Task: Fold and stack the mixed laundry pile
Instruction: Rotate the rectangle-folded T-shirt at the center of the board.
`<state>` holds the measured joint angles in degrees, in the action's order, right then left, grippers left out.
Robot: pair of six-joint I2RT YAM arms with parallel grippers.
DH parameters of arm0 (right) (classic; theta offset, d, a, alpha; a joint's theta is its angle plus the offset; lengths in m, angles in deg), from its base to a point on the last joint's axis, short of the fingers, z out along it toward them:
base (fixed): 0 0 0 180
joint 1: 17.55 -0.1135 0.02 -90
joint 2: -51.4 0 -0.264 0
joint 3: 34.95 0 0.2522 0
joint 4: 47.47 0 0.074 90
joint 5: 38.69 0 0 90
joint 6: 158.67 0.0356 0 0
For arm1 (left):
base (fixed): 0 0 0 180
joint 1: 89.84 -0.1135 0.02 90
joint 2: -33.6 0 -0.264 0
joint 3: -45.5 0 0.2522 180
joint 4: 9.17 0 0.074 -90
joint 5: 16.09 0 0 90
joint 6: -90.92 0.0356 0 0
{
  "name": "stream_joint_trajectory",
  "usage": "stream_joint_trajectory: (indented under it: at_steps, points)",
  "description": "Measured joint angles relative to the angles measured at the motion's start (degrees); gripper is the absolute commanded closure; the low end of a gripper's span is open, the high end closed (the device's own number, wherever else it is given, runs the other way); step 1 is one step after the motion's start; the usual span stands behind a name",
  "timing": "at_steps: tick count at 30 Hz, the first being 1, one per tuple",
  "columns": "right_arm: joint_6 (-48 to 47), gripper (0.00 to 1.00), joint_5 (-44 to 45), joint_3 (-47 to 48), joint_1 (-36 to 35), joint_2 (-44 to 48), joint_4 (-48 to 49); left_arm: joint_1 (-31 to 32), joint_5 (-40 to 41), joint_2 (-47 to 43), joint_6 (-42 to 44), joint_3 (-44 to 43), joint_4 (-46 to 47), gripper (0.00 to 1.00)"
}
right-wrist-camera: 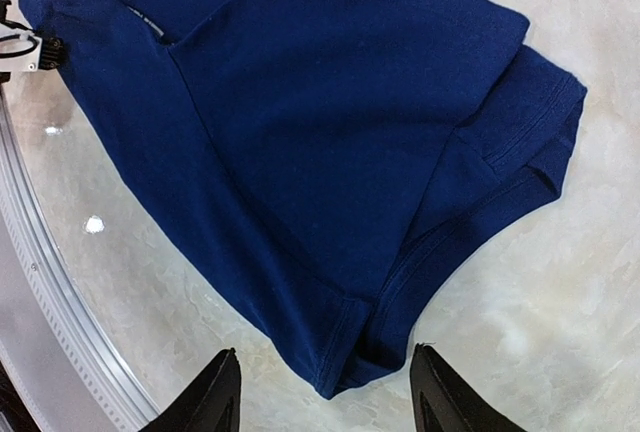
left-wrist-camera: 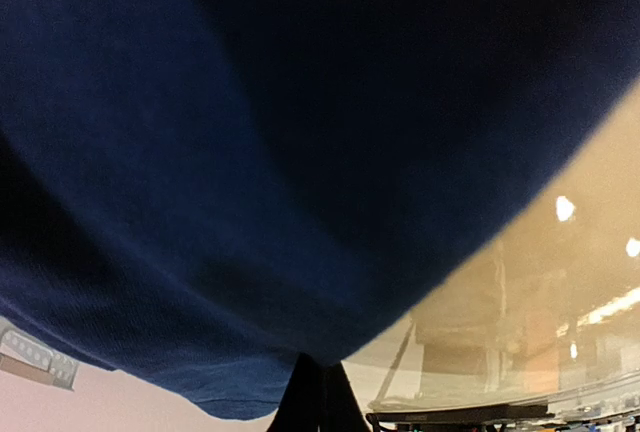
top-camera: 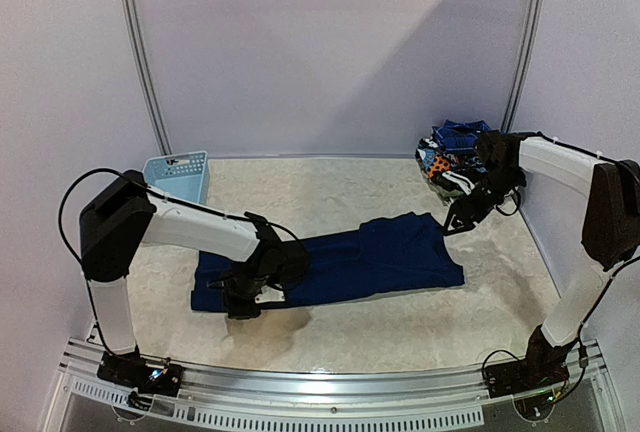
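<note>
I see the navy T-shirt [top-camera: 345, 267] lying lengthwise along the front bar. Next, my right gripper grabs its collar end [top-camera: 442, 247] and swings that end toward the back wall before folding.
A navy T-shirt [top-camera: 350, 264] lies spread across the middle of the table, partly folded over itself. My left gripper [top-camera: 245, 304] is down at its near left edge, shut on the navy cloth [left-wrist-camera: 250, 202], which fills the left wrist view above the closed black fingers [left-wrist-camera: 315, 397]. My right gripper [top-camera: 457, 222] hovers open just above the shirt's far right corner; in the right wrist view its fingertips [right-wrist-camera: 222, 377] stand wide apart over the folded hem [right-wrist-camera: 350, 352], nothing between them. The rest of the mixed laundry pile [top-camera: 450, 152] sits bunched at the back right.
A light-blue slotted basket [top-camera: 178, 174] stands at the back left against the wall. The table's metal front rail [top-camera: 330, 392] runs along the near edge. White walls close the back and sides.
</note>
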<state>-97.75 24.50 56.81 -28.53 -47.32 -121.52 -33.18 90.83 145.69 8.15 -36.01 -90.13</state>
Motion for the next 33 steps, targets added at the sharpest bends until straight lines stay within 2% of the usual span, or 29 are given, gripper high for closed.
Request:
stream_joint_trajectory:
  at_steps: [7,13,15,21,23,27,33]
  points:
    - [-0.5,0.38,1.7,-2.1,-0.4,-1.3,-1.5,0.0,-2.1,0.9,0.1,-1.8,-1.0,1.0]
    - [0.7,0.39,4.0,1.5,-1.0,-10.2,-1.8,0.7,-6.7,0.9,0.1,-4.3,-1.2,1.0]
    - [1.1,0.43,5.0,3.1,-1.5,-13.5,-1.6,1.2,-7.8,0.9,0.1,-4.9,-1.2,1.0]
    - [2.5,0.8,8.9,8.4,-4.0,-21.6,-1.7,2.2,-10.1,0.9,-0.4,-5.0,-2.5,1.0]
    - [3.4,0.87,10.5,12.8,-4.7,-24.2,-2.0,2.3,-10.7,0.9,-0.4,-5.0,-3.0,1.0]
    - [3.1,0.93,12.6,22.4,-5.8,-30.3,-3.1,2.9,-12.2,0.9,-0.5,-5.0,-3.5,1.0]
    - [2.4,0.93,16.0,42.3,-7.6,-41.4,-5.2,4.2,-14.3,0.6,-0.9,-5.5,-4.3,1.0]
